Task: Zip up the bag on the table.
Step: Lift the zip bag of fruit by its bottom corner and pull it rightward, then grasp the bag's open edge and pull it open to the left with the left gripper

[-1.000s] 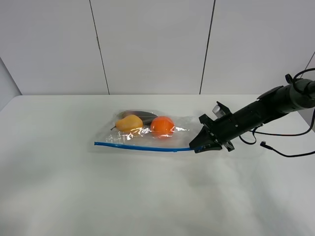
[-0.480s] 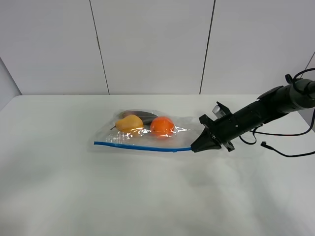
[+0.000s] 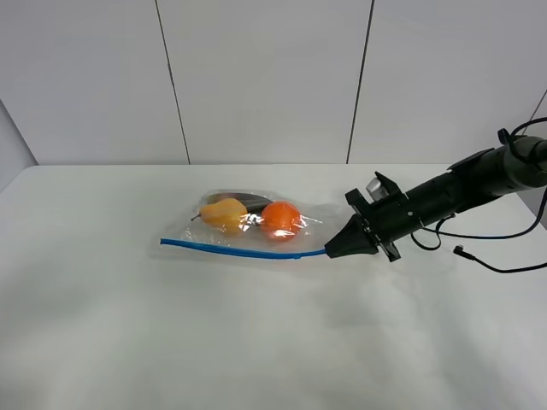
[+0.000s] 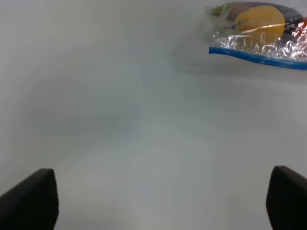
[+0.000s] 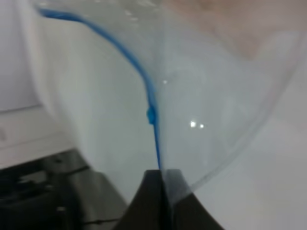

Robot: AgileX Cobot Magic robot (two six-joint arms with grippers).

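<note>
I should keep my right gripper still while my left gripper takes the slider (image 5: 151,115), because the blue slider is just past where my right gripper pinches the bag strip's end (image 3: 320,253).
The clear bag (image 3: 256,226) lies on the white table (image 3: 256,342), with a yellow pear (image 3: 224,212), an orange (image 3: 281,217) and a dark fruit (image 3: 248,201) inside. Its blue zipper strip (image 3: 239,250) runs along the near edge. My right gripper (image 3: 332,250) is shut on the strip's right end and holds it slightly off the table. The right wrist view shows the jaws (image 5: 160,175) pinched on the strip (image 5: 144,86). My left gripper (image 4: 163,201) is open and empty, apart from the bag (image 4: 259,36), and out of the exterior high view.
Black cables (image 3: 479,252) trail on the table in front of the right arm. A panelled white wall (image 3: 256,77) stands behind the table's far edge.
My right gripper has slid left and a little up, holding the zipper end. The strip's right end is raised and the bag has shifted slightly left.
</note>
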